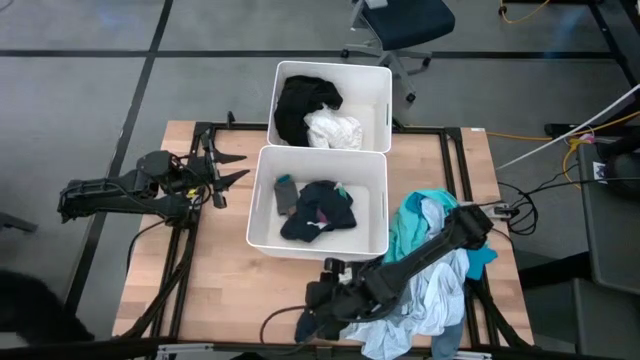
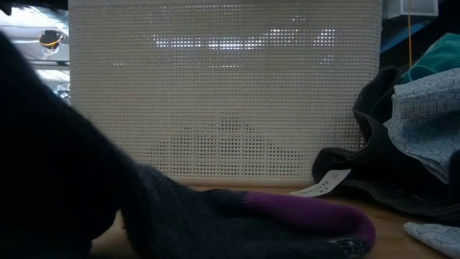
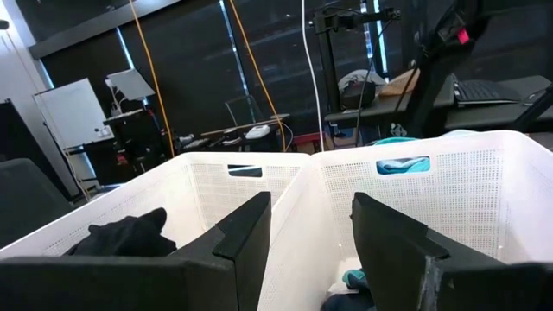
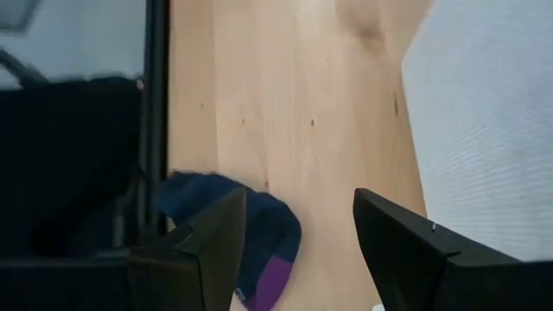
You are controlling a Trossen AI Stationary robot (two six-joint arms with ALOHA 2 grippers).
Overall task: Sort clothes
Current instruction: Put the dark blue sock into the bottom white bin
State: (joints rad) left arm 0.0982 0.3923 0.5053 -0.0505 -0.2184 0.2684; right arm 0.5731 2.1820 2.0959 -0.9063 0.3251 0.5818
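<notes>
The navy sock (image 4: 259, 231) should wrinkle and fold over the fingers of the robot's right gripper when the robot lifts it, because its bent leg (image 4: 197, 194) lies limp.
A dark navy sock with a purple toe (image 4: 259, 246) lies flat on the wooden table near its front edge (image 1: 303, 326); the low view shows it close up (image 2: 302, 216). My right gripper (image 4: 298, 250) is open and slants down just above the sock, reaching over from the right (image 1: 320, 305). A pile of teal, light blue and dark clothes (image 1: 432, 265) lies on the table's right side under that arm. My left gripper (image 1: 232, 170) waits open and level at the left wall of the near bin (image 3: 311, 242).
Two white bins stand mid-table. The far bin (image 1: 375, 80) holds a black and a white garment, the near bin (image 1: 265, 215) dark clothes. In the low view the near bin's mesh wall (image 2: 223, 93) rises right behind the sock. Bare wood lies left of the bins.
</notes>
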